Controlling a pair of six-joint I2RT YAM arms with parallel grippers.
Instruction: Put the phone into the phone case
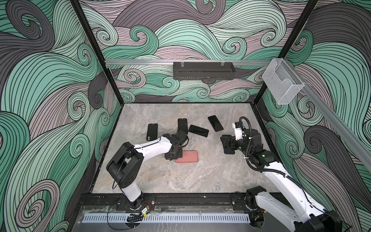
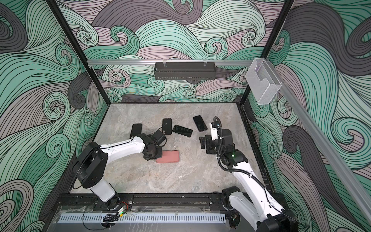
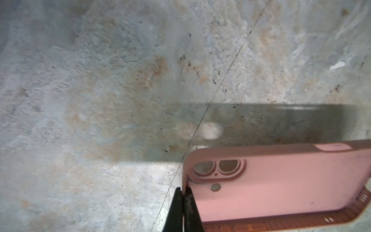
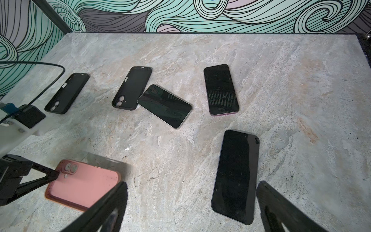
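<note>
The pink phone case is over clear tabletop (image 1: 199, 158) with its open side (image 3: 285, 185) facing up, so my left gripper should continue to bring the case down until it lies flat, and then let go.
A pink phone case (image 1: 188, 156) (image 2: 169, 156) lies mid-table with its open side up and camera cut-outs showing. My left gripper (image 1: 176, 158) (image 3: 183, 190) is shut on the case's short wall at the camera end (image 3: 281, 180). A shadow under the case suggests that end is raised. A black phone (image 4: 235, 176) lies screen up on the right. My right gripper (image 4: 191, 183) (image 1: 225, 144) hangs open over it and touches nothing. In both top views that gripper hides most of the phone.
Further back lie two more phones (image 4: 220, 89) (image 4: 164, 105) and two black cases (image 4: 67, 93) (image 4: 132, 88). One case touches a phone. A black basket (image 1: 202, 71) hangs on the back rail. A white mesh holder (image 1: 283, 84) hangs on the right wall.
</note>
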